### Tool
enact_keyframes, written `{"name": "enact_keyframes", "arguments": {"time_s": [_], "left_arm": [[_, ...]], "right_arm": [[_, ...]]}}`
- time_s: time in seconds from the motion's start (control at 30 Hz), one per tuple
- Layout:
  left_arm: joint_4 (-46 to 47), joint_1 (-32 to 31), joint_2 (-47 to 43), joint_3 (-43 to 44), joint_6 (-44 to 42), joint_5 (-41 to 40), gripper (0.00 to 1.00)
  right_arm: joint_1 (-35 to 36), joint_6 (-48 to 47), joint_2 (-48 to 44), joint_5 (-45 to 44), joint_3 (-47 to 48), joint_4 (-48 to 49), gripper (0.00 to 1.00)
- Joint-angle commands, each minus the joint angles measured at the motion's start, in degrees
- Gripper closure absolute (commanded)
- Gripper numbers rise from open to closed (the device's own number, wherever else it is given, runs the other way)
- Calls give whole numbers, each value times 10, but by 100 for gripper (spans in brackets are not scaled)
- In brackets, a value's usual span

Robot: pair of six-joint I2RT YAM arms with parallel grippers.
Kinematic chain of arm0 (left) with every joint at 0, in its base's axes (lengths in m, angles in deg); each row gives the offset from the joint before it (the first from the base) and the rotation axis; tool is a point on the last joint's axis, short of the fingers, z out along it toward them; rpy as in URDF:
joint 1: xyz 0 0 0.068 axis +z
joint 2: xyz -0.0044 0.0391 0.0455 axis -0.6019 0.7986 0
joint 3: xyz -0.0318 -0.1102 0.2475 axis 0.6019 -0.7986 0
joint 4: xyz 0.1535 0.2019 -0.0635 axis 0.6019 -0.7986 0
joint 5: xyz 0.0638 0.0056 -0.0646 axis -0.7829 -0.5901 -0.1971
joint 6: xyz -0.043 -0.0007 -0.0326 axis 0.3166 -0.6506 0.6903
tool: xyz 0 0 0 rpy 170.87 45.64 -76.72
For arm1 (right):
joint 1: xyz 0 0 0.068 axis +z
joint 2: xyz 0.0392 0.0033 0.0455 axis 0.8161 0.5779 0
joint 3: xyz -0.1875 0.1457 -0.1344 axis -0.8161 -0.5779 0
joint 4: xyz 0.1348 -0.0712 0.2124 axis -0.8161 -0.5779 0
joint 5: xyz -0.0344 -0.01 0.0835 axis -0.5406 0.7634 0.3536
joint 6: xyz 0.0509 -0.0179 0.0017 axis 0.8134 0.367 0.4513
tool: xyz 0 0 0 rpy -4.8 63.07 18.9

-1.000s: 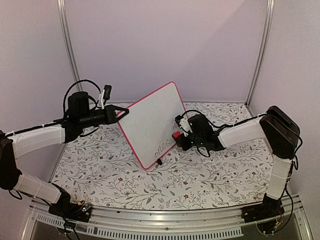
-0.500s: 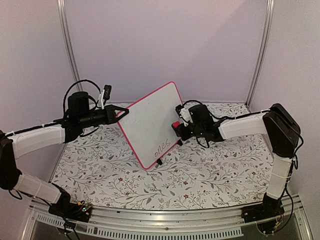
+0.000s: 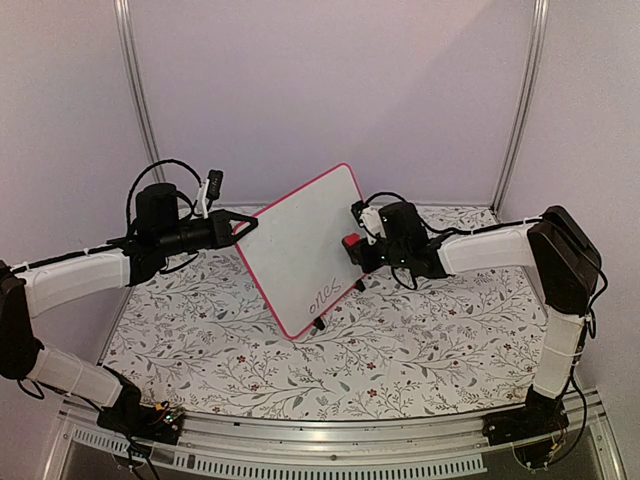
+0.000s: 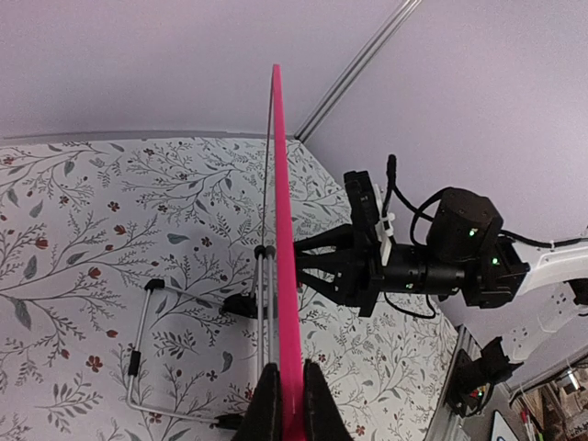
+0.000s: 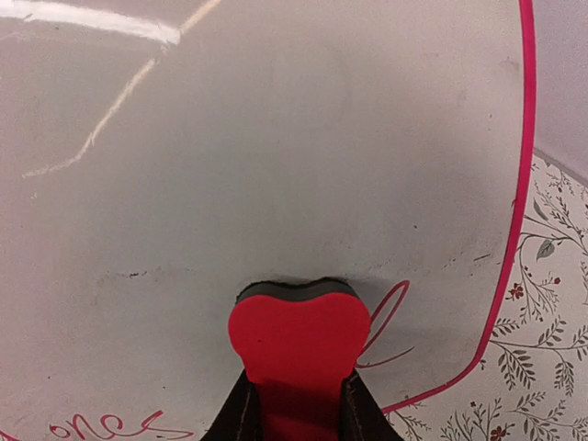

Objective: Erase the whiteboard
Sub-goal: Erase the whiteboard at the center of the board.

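Note:
I should wipe back down with my right gripper over the handwriting toward the board's lower edge, because the board (image 5: 299,197) above the eraser is clean but red handwriting remains (image 5: 390,317) beside the eraser.
The whiteboard (image 3: 305,240), white with a pink-red frame, stands tilted on the table on black feet. My left gripper (image 3: 243,226) is shut on its left edge; the left wrist view shows the frame edge-on (image 4: 283,276) between the fingers. My right gripper (image 3: 357,247) is shut on a red eraser (image 3: 351,243) with a dark felt face, pressed against the board's right side. In the right wrist view the eraser (image 5: 299,340) touches the board (image 5: 276,138). Red handwriting remains near the lower edge (image 3: 325,295) and beside the eraser (image 5: 390,322).
A wire stand (image 4: 147,358) holds up the board from behind. The table has a floral cloth (image 3: 400,350). Metal posts (image 3: 135,90) stand at the back corners, with plain walls all round.
My right gripper with the eraser has slid up along the board's right side. The left arm and the board have stayed still.

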Motion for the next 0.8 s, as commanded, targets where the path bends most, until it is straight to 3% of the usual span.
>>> {"name": "enact_keyframes", "arguments": {"time_s": [0.0,0.37,0.77], "left_arm": [[29,-19,-10,-1,23,90,100],[31,-19,-10,-2,25,90,100],[31,-19,-12,-2,25,90,100]], "right_arm": [[-4,9,8,15,-41,19,77],[-4,29,2,25,-87,40,77],[-6,11,8,1,-10,6,77]]}}
